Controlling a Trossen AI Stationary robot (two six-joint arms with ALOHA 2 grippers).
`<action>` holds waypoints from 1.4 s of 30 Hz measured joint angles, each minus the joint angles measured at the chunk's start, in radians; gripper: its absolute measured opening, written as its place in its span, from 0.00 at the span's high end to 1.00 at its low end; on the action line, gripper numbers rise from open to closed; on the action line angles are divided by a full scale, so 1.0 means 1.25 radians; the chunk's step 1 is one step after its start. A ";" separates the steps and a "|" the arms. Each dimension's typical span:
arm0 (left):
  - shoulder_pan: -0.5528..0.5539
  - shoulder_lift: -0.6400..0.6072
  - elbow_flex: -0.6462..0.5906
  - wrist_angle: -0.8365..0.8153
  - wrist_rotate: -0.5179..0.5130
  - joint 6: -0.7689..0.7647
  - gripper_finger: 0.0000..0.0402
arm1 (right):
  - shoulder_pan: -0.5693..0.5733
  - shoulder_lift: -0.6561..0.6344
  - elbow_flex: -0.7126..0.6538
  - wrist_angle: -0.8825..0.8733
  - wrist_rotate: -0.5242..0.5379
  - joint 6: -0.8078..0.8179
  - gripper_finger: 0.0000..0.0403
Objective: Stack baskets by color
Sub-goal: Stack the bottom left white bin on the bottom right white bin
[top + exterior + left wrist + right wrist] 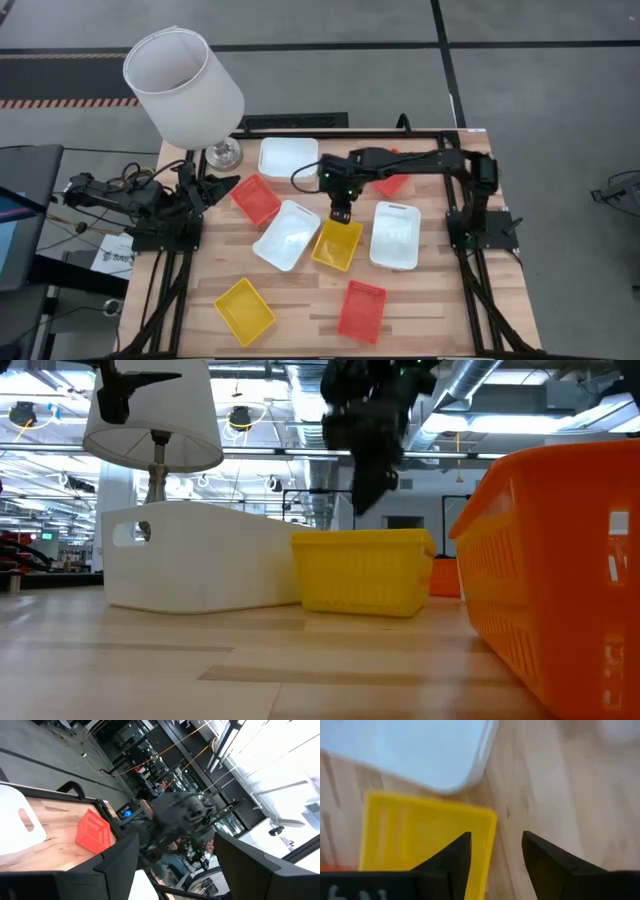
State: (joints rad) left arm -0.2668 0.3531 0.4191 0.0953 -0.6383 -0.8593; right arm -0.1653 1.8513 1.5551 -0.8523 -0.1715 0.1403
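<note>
My gripper will lower the slanted white basket [286, 236], and it will fit down inside the empty white basket [395, 236] past the yellow basket, because that empty basket gets wider toward its rim.
Several baskets lie bottom-down on the wooden table. A yellow basket [337, 244] [420, 835] sits mid-table between two white ones [287, 236] [395, 235]. My right gripper [340, 212] [362, 495] [496, 850] hangs open just above this yellow basket's far rim, pointing steeply down, and touches nothing. Another yellow basket [244, 311] and an orange one [361, 310] lie near the front edge. A white basket [288, 157] and two orange ones [256, 199] [392, 183] lie farther back. My left gripper [215, 188] waits open at the left edge.
A lamp with a large white shade [183, 85] stands on the table's far left corner, beside the left arm. The right arm reaches across the far half of the table, over the orange basket there. Bare wood shows along the front edge between the near baskets.
</note>
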 joint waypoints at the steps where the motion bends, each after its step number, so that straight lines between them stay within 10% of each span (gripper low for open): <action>1: 0.000 0.000 0.000 -0.001 -0.003 0.000 0.39 | 0.005 -0.010 0.000 0.020 0.011 0.020 0.50; 11: 0.000 0.000 0.000 0.000 -0.011 -0.001 0.39 | 0.050 0.060 0.004 0.225 0.080 0.054 0.50; 34: 0.000 0.000 0.000 -0.002 -0.013 -0.013 0.39 | 0.027 0.279 0.157 0.125 0.073 0.015 0.50; 42: 0.000 0.000 0.000 -0.009 -0.013 -0.013 0.39 | 0.019 0.275 0.158 0.115 0.086 0.029 0.86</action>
State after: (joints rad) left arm -0.2665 0.3531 0.4191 0.0841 -0.6552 -0.8757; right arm -0.1413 2.1956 1.7531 -0.7086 -0.0635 0.1770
